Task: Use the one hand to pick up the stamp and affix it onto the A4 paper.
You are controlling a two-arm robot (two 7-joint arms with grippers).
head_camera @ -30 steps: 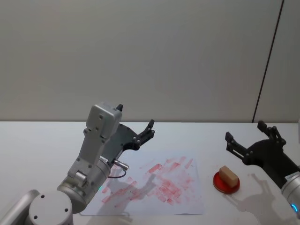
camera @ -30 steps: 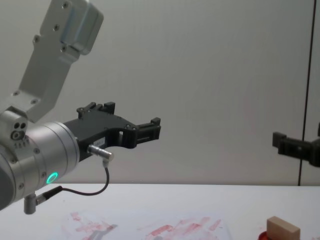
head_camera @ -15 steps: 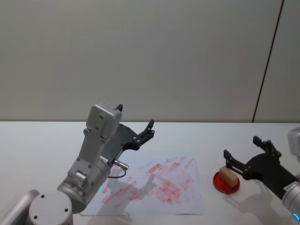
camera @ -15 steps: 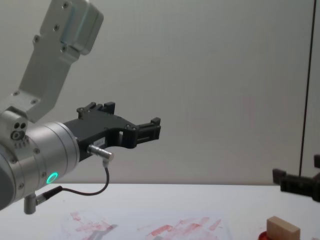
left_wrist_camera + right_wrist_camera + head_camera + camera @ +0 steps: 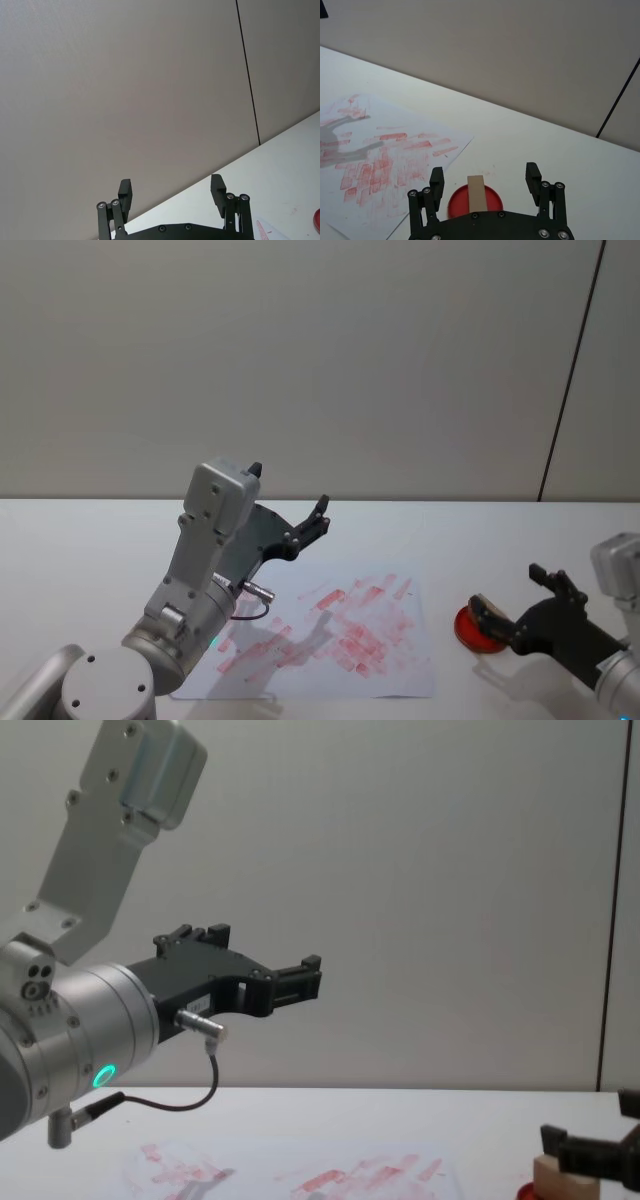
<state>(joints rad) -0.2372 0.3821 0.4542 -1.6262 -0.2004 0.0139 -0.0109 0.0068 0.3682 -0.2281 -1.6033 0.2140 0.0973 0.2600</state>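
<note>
My gripper is about to lift the stamp (image 5: 564,1182), and the red ink pad (image 5: 459,202) is wider than the stamp. I expect the stamp to come free and leave the ink pad in place when I lift.
The stamp (image 5: 476,192), a pale wooden block, stands on the red round ink pad (image 5: 457,204) at the right of the table. My right gripper (image 5: 485,180) is open and low over the pad, one finger on each side of the stamp and not touching it. From the head view the right gripper (image 5: 508,594) covers most of the stamp, with the pad (image 5: 468,632) showing beside it. In the chest view the stamp (image 5: 545,1178) peeks out behind a finger. The A4 paper (image 5: 340,635), smeared with red prints, lies left of the pad. My left gripper (image 5: 312,523) hangs open above the paper's left part.
The left arm's silver body (image 5: 200,580) with its cable rises over the paper's left side. A plain wall stands behind the white table (image 5: 450,530). Bare table surface lies between the paper and the pad.
My right gripper has come down, from above the pad to straddling the stamp. The left arm has not moved.
</note>
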